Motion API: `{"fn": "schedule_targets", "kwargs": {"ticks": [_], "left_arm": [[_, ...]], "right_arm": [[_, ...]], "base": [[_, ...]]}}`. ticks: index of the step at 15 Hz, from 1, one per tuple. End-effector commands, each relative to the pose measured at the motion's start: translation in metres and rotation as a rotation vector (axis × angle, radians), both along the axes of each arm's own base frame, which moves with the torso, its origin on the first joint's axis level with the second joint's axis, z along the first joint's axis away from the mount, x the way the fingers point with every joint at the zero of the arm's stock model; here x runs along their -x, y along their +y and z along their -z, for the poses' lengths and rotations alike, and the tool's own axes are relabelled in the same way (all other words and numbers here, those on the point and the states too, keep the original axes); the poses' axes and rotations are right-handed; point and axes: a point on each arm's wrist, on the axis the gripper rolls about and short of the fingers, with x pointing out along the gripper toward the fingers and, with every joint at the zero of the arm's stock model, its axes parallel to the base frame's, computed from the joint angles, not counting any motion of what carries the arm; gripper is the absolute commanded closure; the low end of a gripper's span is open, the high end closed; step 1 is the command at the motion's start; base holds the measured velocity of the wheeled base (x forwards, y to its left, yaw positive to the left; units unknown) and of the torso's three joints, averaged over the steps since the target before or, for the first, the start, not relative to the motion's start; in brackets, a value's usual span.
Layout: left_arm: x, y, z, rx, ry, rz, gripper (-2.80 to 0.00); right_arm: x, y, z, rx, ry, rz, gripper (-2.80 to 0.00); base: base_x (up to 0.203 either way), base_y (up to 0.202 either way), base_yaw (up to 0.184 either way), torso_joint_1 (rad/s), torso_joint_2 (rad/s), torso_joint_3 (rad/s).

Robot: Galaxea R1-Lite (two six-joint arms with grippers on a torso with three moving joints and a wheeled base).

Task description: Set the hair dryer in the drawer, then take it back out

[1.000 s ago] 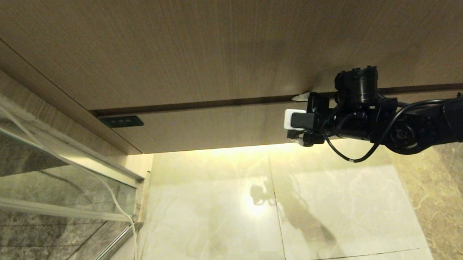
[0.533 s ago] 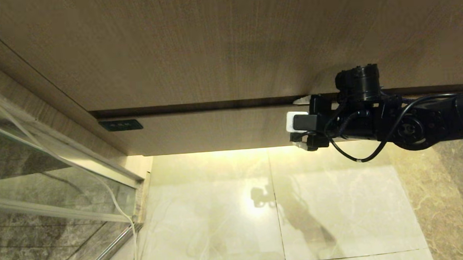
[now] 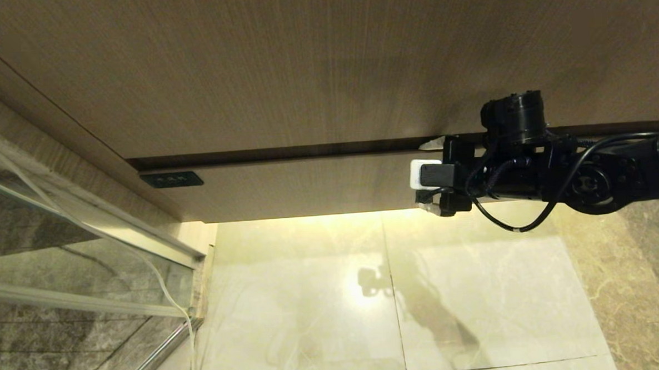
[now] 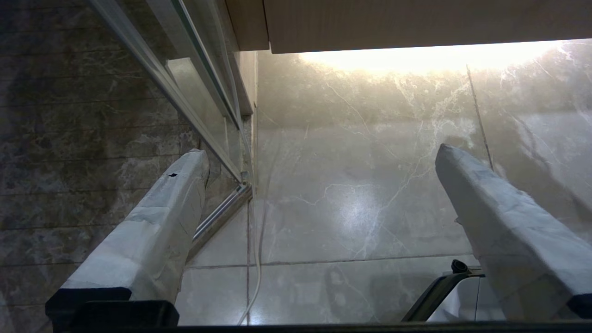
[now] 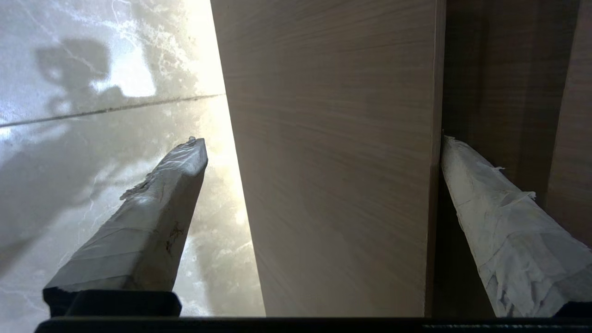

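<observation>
The drawer's top edge (image 5: 438,130) touches only the very end of my right gripper's upper finger, so next that finger will come out of the dark gap (image 5: 488,111), and it needs to go back in before I can pull the drawer open.
The drawer (image 3: 307,186) is the narrow wood-grain front with a small black mark (image 3: 172,179) at its left end, under a much taller wood panel (image 3: 302,69). My right gripper (image 3: 429,174) is open and straddles the drawer front near its right part. One finger sits in the dark gap above the front and the other below its lower edge. In the right wrist view the drawer (image 5: 333,185) fills the space between the fingers of the right gripper (image 5: 322,144). My left gripper (image 4: 321,152) hangs open over the floor, holding nothing. The hair dryer is out of view.
A glass partition with metal rails (image 3: 86,229) stands at the left, with a thin white cord (image 3: 167,286) hanging along it. Glossy marble floor tiles (image 3: 312,308) lie below the lit underside of the cabinet. A part of my base (image 4: 444,291) shows in the left wrist view.
The right forearm has levelled a little and the gripper has edged right. The drawer front and its black mark sit slightly lower in the head view. The jaws have stayed open.
</observation>
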Motion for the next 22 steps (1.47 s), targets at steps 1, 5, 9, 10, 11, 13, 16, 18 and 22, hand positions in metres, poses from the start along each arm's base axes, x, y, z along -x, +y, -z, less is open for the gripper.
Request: {"fn": "schedule_targets", "kwargs": {"ticks": [1, 5, 9, 10, 11, 13, 16, 18, 22], "left_arm": [[0.000, 0.000, 0.000, 0.000, 0.000, 0.000, -2.80], [0.000, 0.000, 0.000, 0.000, 0.000, 0.000, -2.80], [0.000, 0.000, 0.000, -0.001, 0.000, 0.000, -2.80], [0.000, 0.000, 0.000, 0.000, 0.000, 0.000, -2.80], [0.000, 0.000, 0.000, 0.000, 0.000, 0.000, -2.80], [0.000, 0.000, 0.000, 0.000, 0.000, 0.000, -2.80], [0.000, 0.000, 0.000, 0.001, 0.000, 0.000, -2.80], [0.000, 0.000, 0.000, 0.001, 0.000, 0.000, -2.80], [0.000, 0.000, 0.000, -0.001, 0.000, 0.000, -2.80]], "right_arm": [[0.002, -0.001, 0.000, 0.010, 0.004, -0.006, -2.80], [0.004, -0.002, -0.001, 0.018, 0.023, -0.005, -2.80], [0.012, -0.005, 0.004, 0.045, 0.077, -0.012, -2.80], [0.014, -0.006, 0.005, 0.053, 0.098, -0.012, -2.80], [0.016, -0.007, 0.005, 0.058, 0.107, -0.011, -2.80], [0.017, -0.008, 0.005, 0.054, 0.117, -0.002, -2.80], [0.012, -0.006, -0.009, 0.021, 0.067, -0.003, -2.80], [0.013, -0.007, -0.017, 0.014, 0.044, 0.003, -2.80], [0.024, -0.010, -0.030, -0.001, 0.015, 0.001, -2.80]], "base": [[0.000, 0.000, 0.000, 0.000, 0.00, 0.000], [0.000, 0.000, 0.000, 0.000, 0.00, 0.000], [0.000, 0.000, 0.000, 0.000, 0.00, 0.000], [0.000, 0.000, 0.000, 0.000, 0.00, 0.000], [0.000, 0.000, 0.000, 0.000, 0.00, 0.000], [0.000, 0.000, 0.000, 0.000, 0.00, 0.000], [0.000, 0.000, 0.000, 0.000, 0.00, 0.000], [0.000, 0.000, 0.000, 0.000, 0.00, 0.000], [0.000, 0.000, 0.000, 0.000, 0.00, 0.000]]}}
